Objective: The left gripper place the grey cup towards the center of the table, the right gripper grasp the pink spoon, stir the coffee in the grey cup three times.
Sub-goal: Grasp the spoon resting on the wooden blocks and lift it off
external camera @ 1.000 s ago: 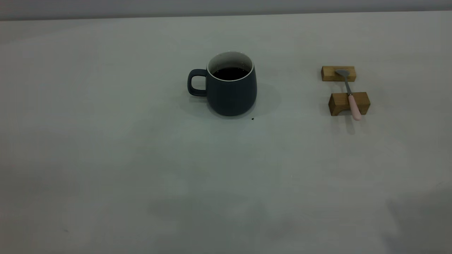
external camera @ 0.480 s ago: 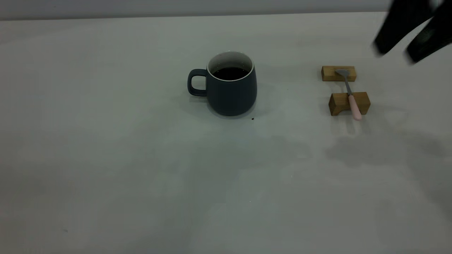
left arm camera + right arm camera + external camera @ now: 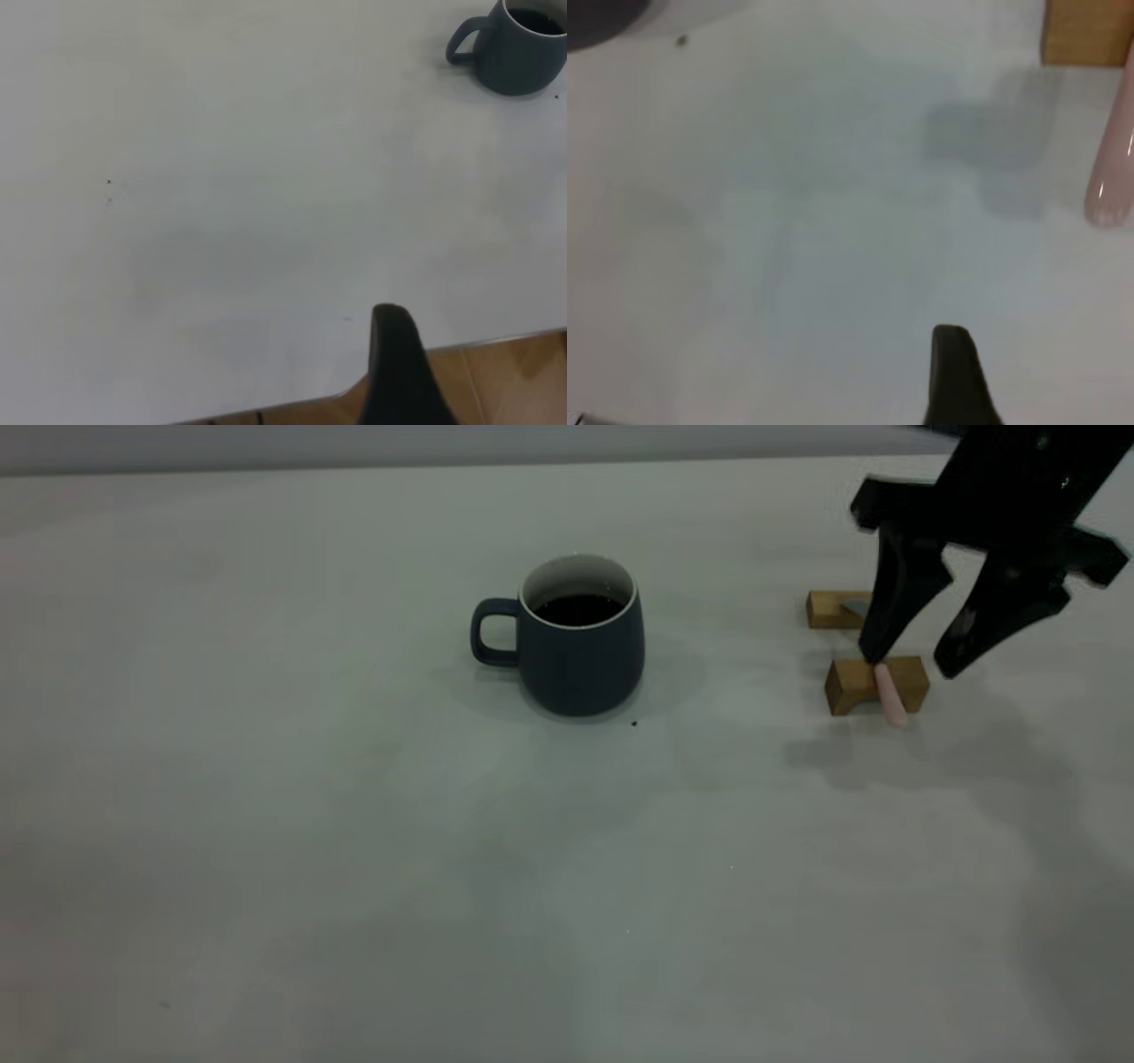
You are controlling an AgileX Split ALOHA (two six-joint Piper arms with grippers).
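The pink spoon's handle [image 3: 891, 697] end [image 3: 899, 716] sticks out past the nearer block, so the robot's right gripper should carry on lowering its open fingers until they are on both sides of the spoon's handle, and then close.
The grey cup [image 3: 580, 646] stands near the table's [image 3: 354, 850] middle, handle to the left, with dark coffee [image 3: 578, 609] inside. The pink spoon [image 3: 889, 695] lies across two wooden blocks at the right; its neck is hidden behind a finger. My right gripper [image 3: 910, 664] hangs open just above the nearer block, fingers either side of the spoon's handle. Its wrist view shows the pink handle end [image 3: 1109, 177]. Of my left gripper only one finger [image 3: 394, 354] shows, at the table's edge, far from the cup [image 3: 518, 49], holding nothing.
Two tan wooden blocks, a near one [image 3: 855, 682] and a far one [image 3: 828, 608], carry the spoon. A tiny black speck [image 3: 633, 724] lies by the cup's base. The table's edge [image 3: 461, 341] and wooden floor show in the left wrist view.
My right gripper has come down and leftward from the top right corner to hang over the spoon. Cup, spoon and blocks have not moved.
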